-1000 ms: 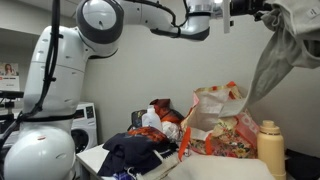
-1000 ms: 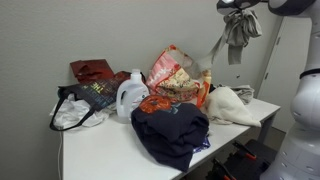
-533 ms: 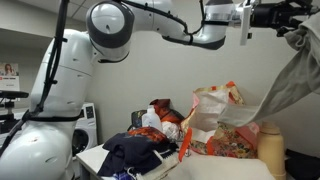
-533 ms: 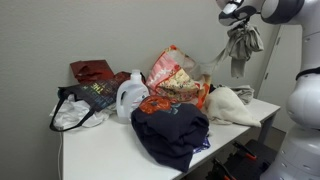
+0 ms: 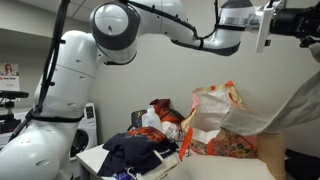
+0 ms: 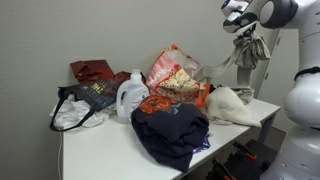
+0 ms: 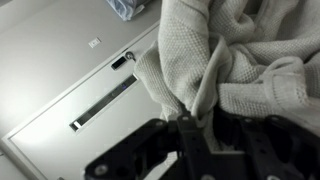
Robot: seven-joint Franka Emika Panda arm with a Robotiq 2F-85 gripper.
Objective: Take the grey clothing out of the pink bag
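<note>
The grey clothing's bulk (image 6: 246, 58) hangs beyond the pink bag. My gripper should keep moving away from the bag and let go of the clothing over the table's far end (image 6: 260, 108).
The grey clothing (image 6: 250, 52) hangs limp from my gripper (image 6: 243, 33), high above the table's far end. In an exterior view it shows as a taupe drape (image 5: 288, 108) trailing from the frame's edge down in front of the pink bag (image 5: 213, 112). The wrist view shows its knit folds (image 7: 240, 60) pinched between my dark fingers (image 7: 190, 135); my gripper (image 7: 200, 125) is shut on it. The pink floral bag (image 6: 172, 70) stands upright on the table, its mouth open.
On the white table (image 6: 100, 150) lie a dark navy clothes pile (image 6: 170, 130), a white jug (image 6: 130, 97), a dark bag (image 6: 85, 100), a red cloth (image 6: 92, 70) and a cream cloth (image 6: 232, 105). The robot base (image 5: 45, 120) stands beside the table.
My gripper has carried the grey clothing sideways, further from the bag; in one exterior view it has nearly left the frame. The bag has not moved.
</note>
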